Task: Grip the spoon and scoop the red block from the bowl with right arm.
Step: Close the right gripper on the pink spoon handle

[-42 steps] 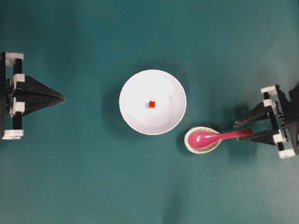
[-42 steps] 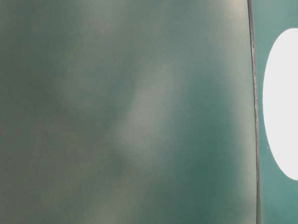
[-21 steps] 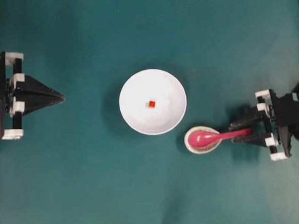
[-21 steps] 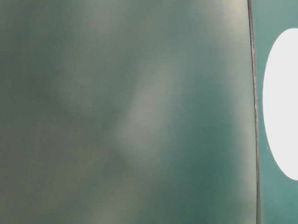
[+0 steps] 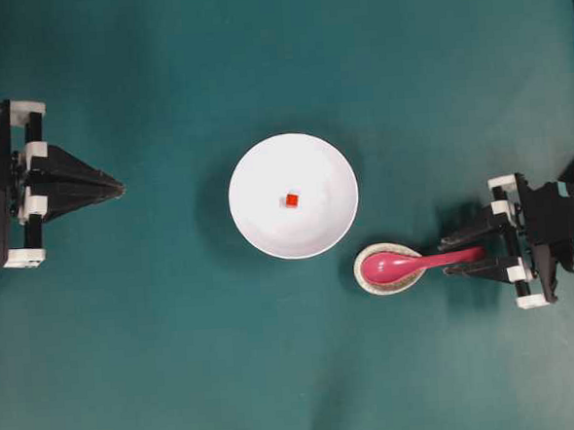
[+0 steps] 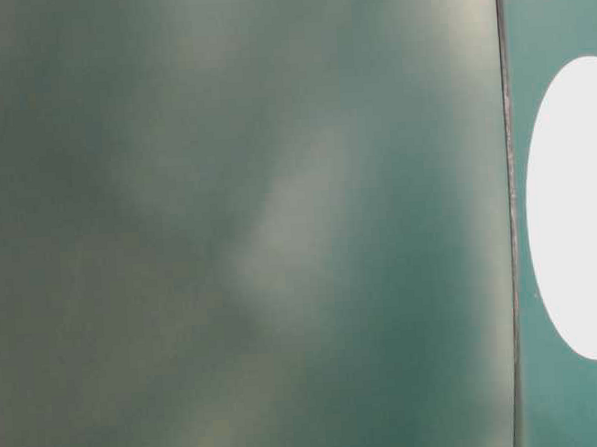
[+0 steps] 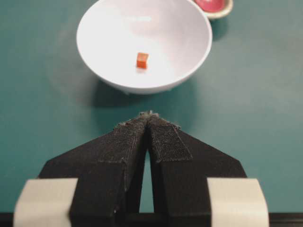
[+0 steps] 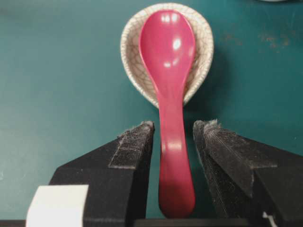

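Observation:
My gripper will lift the spoon, and the red block (image 5: 292,201) will stay behind in the white bowl, because the spoon (image 5: 384,268) is still resting on the small cream dish, away from the block.
The magenta-pink spoon (image 5: 407,263) lies with its scoop in a small speckled dish (image 5: 364,279) and its handle pointing right. My right gripper (image 5: 446,255) is open, one finger on each side of the handle. The right wrist view shows the spoon (image 8: 170,71) running between the pads (image 8: 135,146), with gaps on both sides. The white bowl (image 5: 260,173) sits mid-table with the red block (image 5: 291,200) near its centre. My left gripper (image 5: 120,189) is shut and empty at the far left, pointing at the bowl (image 7: 109,33) and block (image 7: 142,60).
The speckled dish (image 8: 130,52) sits just right of and below the bowl, almost touching it. Green mat covers the whole table. The table-level view is blurred, with a white oval (image 6: 578,209) at its right edge.
My right gripper has slid left along the spoon handle, so its fingers now straddle more of it. Spoon, bowl, block and left arm have not moved.

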Robot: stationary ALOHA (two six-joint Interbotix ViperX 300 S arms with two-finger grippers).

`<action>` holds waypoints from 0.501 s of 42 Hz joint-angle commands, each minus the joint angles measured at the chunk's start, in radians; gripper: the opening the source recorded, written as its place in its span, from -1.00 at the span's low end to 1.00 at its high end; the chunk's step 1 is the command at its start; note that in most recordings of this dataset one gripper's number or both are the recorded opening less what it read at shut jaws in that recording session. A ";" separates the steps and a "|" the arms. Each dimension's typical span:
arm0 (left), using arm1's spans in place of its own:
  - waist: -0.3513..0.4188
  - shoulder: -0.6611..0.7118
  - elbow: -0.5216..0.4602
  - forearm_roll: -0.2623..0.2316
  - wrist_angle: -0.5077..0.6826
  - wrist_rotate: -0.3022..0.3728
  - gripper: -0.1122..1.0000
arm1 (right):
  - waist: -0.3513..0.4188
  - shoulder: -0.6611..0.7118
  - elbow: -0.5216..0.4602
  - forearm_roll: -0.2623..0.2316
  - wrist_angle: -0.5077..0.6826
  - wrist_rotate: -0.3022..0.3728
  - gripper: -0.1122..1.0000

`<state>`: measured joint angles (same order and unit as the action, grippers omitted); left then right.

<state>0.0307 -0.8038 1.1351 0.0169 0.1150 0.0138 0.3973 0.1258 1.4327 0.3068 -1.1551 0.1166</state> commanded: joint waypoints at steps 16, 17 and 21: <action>0.003 0.003 -0.017 0.003 -0.006 0.003 -0.80 | 0.003 -0.006 -0.006 0.026 -0.011 0.000 0.00; 0.003 0.003 -0.017 0.003 -0.005 0.003 -0.80 | 0.003 -0.008 -0.006 0.028 -0.011 0.000 -0.01; 0.003 0.002 -0.017 0.003 -0.006 0.003 -0.80 | 0.003 -0.008 -0.008 0.026 -0.011 0.000 -0.07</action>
<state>0.0307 -0.8053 1.1351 0.0169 0.1150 0.0153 0.3973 0.1243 1.4297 0.3298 -1.1551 0.1166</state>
